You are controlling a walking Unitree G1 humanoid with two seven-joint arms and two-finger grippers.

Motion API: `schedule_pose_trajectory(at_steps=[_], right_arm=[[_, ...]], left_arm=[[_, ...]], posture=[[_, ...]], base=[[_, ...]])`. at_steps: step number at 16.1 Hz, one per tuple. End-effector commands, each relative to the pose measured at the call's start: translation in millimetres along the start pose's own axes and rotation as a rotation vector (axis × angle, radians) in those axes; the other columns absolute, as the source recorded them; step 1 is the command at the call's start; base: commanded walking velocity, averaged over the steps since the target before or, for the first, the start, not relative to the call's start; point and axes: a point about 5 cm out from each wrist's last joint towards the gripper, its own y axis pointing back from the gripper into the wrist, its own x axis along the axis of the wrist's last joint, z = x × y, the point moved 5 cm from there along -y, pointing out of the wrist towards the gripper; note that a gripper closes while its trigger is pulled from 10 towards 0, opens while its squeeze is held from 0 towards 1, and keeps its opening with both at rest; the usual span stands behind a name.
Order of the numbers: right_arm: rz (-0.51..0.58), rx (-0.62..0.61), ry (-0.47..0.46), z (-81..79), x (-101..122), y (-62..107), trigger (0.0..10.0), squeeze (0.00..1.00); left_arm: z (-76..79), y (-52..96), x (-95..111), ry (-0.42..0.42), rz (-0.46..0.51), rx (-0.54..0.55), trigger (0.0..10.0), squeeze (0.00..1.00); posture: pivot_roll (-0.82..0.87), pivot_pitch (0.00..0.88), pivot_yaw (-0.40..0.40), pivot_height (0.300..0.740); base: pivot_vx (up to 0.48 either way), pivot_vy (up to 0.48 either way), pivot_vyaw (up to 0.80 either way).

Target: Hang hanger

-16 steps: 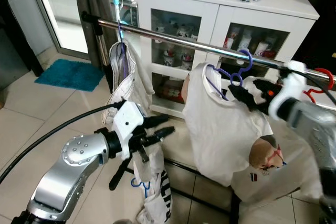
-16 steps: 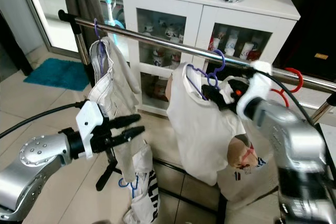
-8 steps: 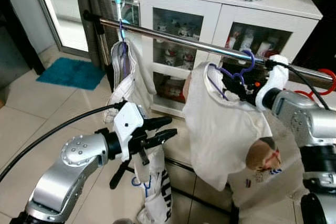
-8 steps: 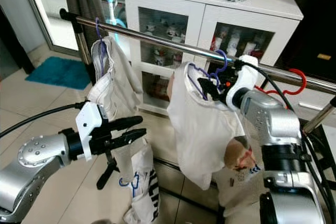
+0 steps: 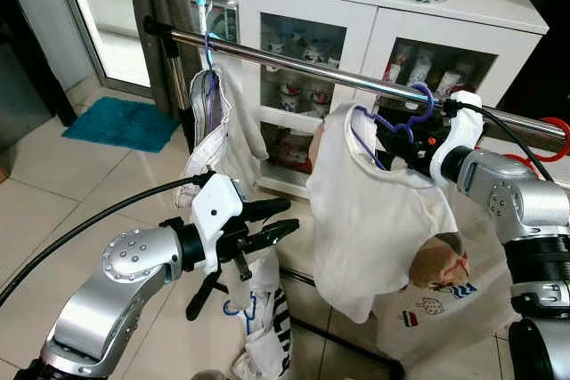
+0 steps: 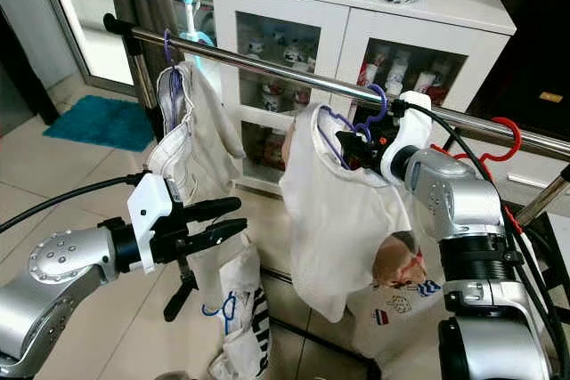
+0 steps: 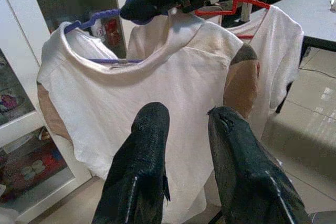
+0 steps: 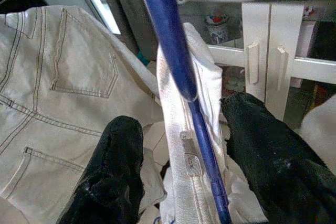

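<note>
The collar (image 5: 370,154) hangs wide and loose around the purple hanger, so I expect the white T-shirt (image 5: 363,222) to slide off when my left gripper pulls it.
A purple hanger (image 5: 419,100) carrying a white T-shirt (image 5: 374,220) has its hook over the steel rail (image 5: 294,64). My right gripper (image 5: 403,154) is at the shirt's neck just below the rail. In the right wrist view its fingers (image 8: 123,145) stand open on either side of the hanger's blue arm (image 8: 168,35) and the collar (image 8: 184,145), with a gap on each side. My left gripper (image 5: 289,216) hovers low in front of the rack, open and holding nothing. It points toward the shirt (image 7: 157,72).
Beige trousers (image 5: 214,122) hang on another purple hanger at the rail's left end. A red hanger (image 5: 552,135) with a second printed white shirt (image 5: 445,300) is on the right. Behind stands a white glass-door cabinet (image 5: 383,15). A white garment with a blue hanger (image 5: 263,327) lies by the rack's foot, and a blue mat (image 5: 120,126) lies far left.
My right arm has drawn in toward the rail and steadied at the hanger's neck. The shirt's hem has swung left. The left arm has hardly moved.
</note>
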Motion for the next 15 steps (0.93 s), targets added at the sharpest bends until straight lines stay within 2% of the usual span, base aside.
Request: schedule_pose_trajectory(at_steps=[1,6,7,8,15], right_arm=[[0.0,-0.018,0.026,5.3,1.4,1.9,10.0,0.0],[0.004,-0.004,0.022,2.8,3.5,-1.4,10.0,0.0],[0.006,-0.002,0.019,2.5,3.9,-1.6,1.3,0.0],[0.008,0.003,0.013,1.8,4.0,-2.1,0.0,0.0],[-0.003,0.0,0.006,2.3,1.6,-5.7,0.0,0.0]], left_arm=[[5.0,-1.7,0.5,-0.003,0.002,-0.018,10.0,0.0],[6.5,-1.7,-0.7,-0.006,-0.002,-0.017,10.0,0.0],[6.9,-1.6,-0.8,-0.006,-0.003,-0.016,10.0,0.0],[6.8,-1.4,-1.1,-0.006,-0.004,-0.013,10.0,0.0],[2.6,-1.0,0.2,-0.014,0.003,0.015,10.0,0.0]], posture=[[0.06,0.0,-0.056,0.74],[0.06,0.0,-0.064,0.74],[0.06,0.0,-0.065,0.74],[0.06,0.0,-0.067,0.74],[0.07,0.0,-0.074,0.74]], base=[[0.0,0.0,0.0],[0.0,0.0,0.0],[0.0,0.0,0.0],[0.0,0.0,0.0],[0.0,0.0,0.0]])
